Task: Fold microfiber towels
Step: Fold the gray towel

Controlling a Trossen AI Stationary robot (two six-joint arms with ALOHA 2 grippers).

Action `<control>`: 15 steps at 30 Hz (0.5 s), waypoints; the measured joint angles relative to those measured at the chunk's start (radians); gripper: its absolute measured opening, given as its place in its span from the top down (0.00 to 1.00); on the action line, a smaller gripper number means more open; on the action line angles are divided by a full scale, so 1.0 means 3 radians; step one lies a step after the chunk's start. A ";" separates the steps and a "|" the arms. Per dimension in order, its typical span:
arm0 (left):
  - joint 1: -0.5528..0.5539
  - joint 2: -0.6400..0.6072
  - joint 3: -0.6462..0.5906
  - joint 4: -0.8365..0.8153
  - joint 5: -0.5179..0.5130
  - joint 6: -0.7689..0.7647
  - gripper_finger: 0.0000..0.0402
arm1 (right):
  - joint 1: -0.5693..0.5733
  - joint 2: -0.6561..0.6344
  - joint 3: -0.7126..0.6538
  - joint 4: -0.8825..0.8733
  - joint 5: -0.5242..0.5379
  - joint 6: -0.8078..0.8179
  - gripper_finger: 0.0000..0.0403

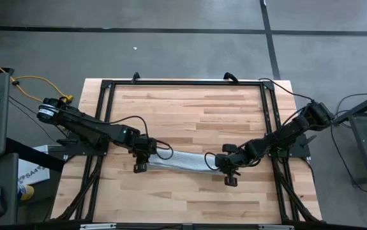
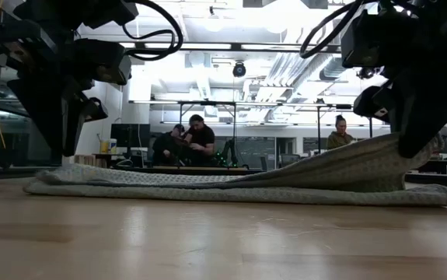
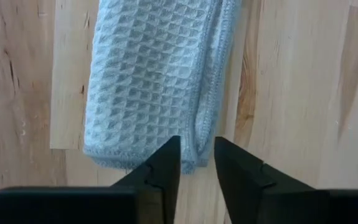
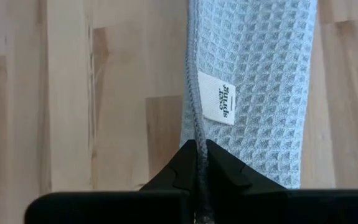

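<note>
My right gripper should lay down the towel's upper layer [image 2: 349, 163], which slopes up off the layer below, open, and then press on the towel [image 4: 253, 138] beside its white label.
The microfiber towel [image 1: 180, 161] lies as a long narrow folded strip across the middle of the wooden table, light grey with a waffle texture. My left gripper [image 3: 197, 165] hovers open just above the strip's left end [image 3: 141, 155], which lies flat on the wood. In the low view that gripper [image 2: 64, 132] hangs clear of the cloth. My right gripper [image 4: 197, 149] is shut on the strip's right end, beside a small white label [image 4: 217, 104]. In the low view the upper layer [image 2: 347, 167] rises toward the right gripper. My right gripper pinches the towel's hemmed edge [image 4: 195, 127] between its two fingers, at the strip's right end close to the label. The fingers slant down from above. The held layer is raised a little and slopes up to the fingers [image 2: 410, 132], while the layer beneath stays on the table.
Black frame rails [image 1: 106, 108] run along the table's left, right and far sides. Bare wood [image 1: 183, 108] lies beyond the towel and in front of it. In the low view, people are at desks [image 2: 192, 144] in the room behind the table.
</note>
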 joint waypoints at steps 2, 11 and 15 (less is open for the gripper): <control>0.0000 0.0000 0.0000 -0.0002 -0.0001 -0.0001 0.72 | 0.0000 0.0000 0.0000 0.0000 -0.0021 0.0000 0.96; 0.0000 0.0000 0.0000 -0.0005 -0.0001 -0.0012 0.65 | -0.0010 0.0000 0.0000 0.0049 -0.0096 0.0000 0.96; 0.0000 0.0000 0.0000 -0.0005 -0.0001 -0.0018 0.65 | -0.0011 0.0000 0.0000 0.0106 -0.0146 0.0020 0.96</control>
